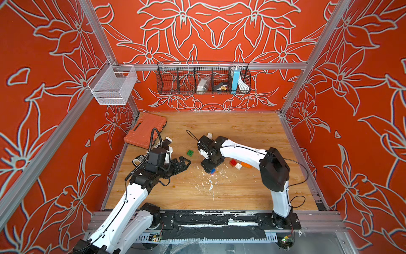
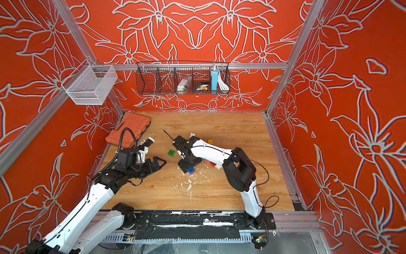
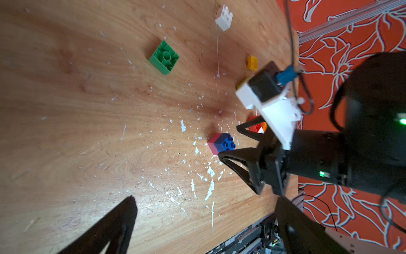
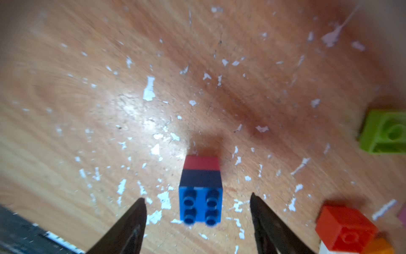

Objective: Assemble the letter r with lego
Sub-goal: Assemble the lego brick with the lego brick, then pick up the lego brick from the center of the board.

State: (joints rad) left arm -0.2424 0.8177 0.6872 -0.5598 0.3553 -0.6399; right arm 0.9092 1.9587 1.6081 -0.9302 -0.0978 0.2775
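I should pick up the green brick (image 1: 190,152) with my left gripper and hand it to my right gripper in the air, because the brick lies with its hollow side (image 3: 165,56) facing up.
A blue brick (image 4: 201,202) sits stacked on a pink brick (image 4: 202,163) on the wooden table (image 1: 241,193). My right gripper (image 4: 197,196) is open and straddles the stack, with a gap on each side; in a top view it (image 1: 208,169) points down over the blue brick (image 1: 212,171). To the left my left gripper (image 3: 206,199) hangs open with nothing in it, a little way off the stack (image 3: 222,143). A green brick (image 1: 190,153) lies upside down between the arms. Red (image 1: 233,162), white (image 1: 238,166) and orange (image 1: 246,165) bricks lie under the right forearm.
An orange ribbed case (image 1: 145,129) lies at the back left. A white brick (image 3: 224,17) and a yellow brick (image 3: 252,62) lie farther back, and a lime brick (image 4: 384,132) lies near the stack. White flecks (image 1: 211,187) litter the table's middle. A black wire basket (image 1: 203,79) hangs on the back wall.
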